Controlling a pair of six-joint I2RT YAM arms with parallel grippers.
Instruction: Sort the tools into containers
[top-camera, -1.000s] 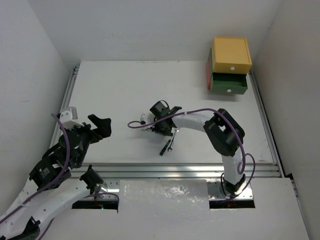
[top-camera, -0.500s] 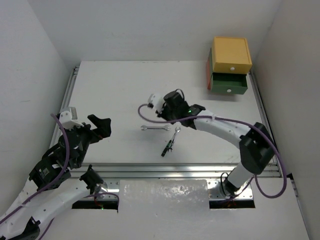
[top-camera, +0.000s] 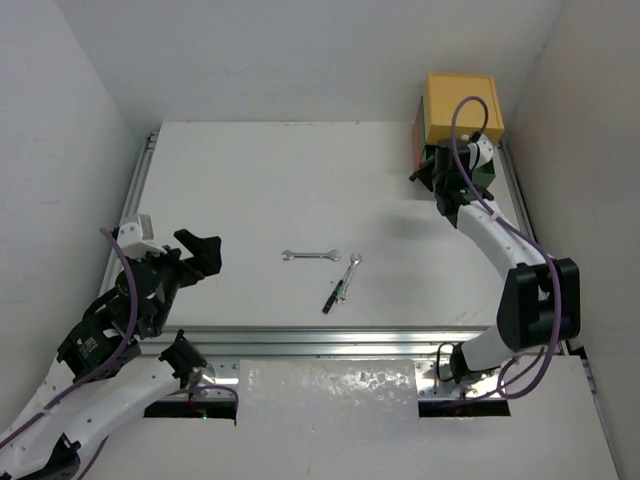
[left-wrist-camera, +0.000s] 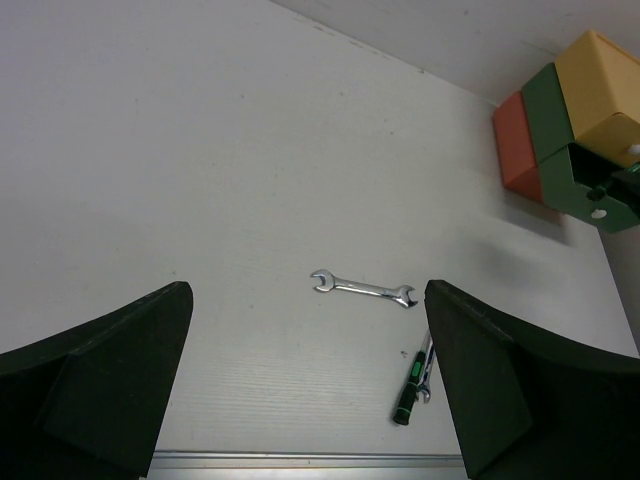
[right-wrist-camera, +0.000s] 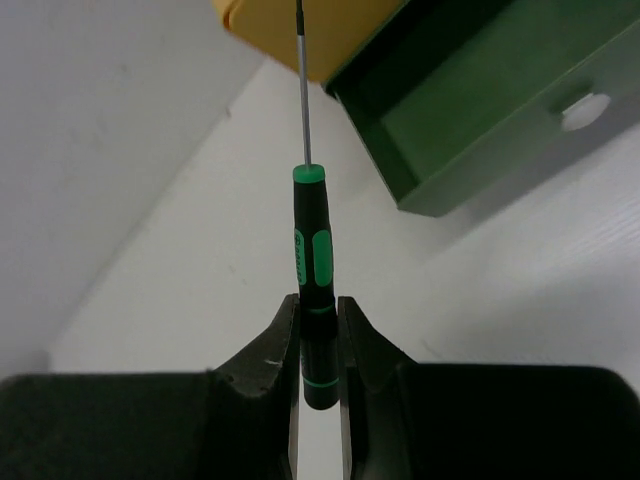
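Note:
The screwdriver (right-wrist-camera: 314, 245) is held by its handle end in my right gripper, next to the open green drawer. My right gripper continues to move until the screwdriver's handle is above the drawer's inside (right-wrist-camera: 455, 105).
My right gripper (right-wrist-camera: 318, 320) is shut on a thin black-green screwdriver (right-wrist-camera: 312, 250), shaft pointing toward the yellow drawer (right-wrist-camera: 300, 30) and beside the open green drawer (right-wrist-camera: 480, 110). From above, the right gripper (top-camera: 445, 180) is at the stacked drawers: yellow (top-camera: 462, 105) on top, green (top-camera: 485, 175) pulled out, orange-red (top-camera: 419, 140) at the bottom. On the table lie a silver wrench (top-camera: 311, 255), a second wrench (top-camera: 351, 270) and another black-green screwdriver (top-camera: 333, 295). My left gripper (left-wrist-camera: 300, 400) is open and empty, above the table near the tools (left-wrist-camera: 362, 288).
The aluminium rail (top-camera: 350, 340) runs along the table's near edge. White walls close in left, right and behind. The drawers stand at the far right corner.
My right arm has swung from the tools in the table's middle to the drawers at the far right, carrying the screwdriver. The left arm has not moved.

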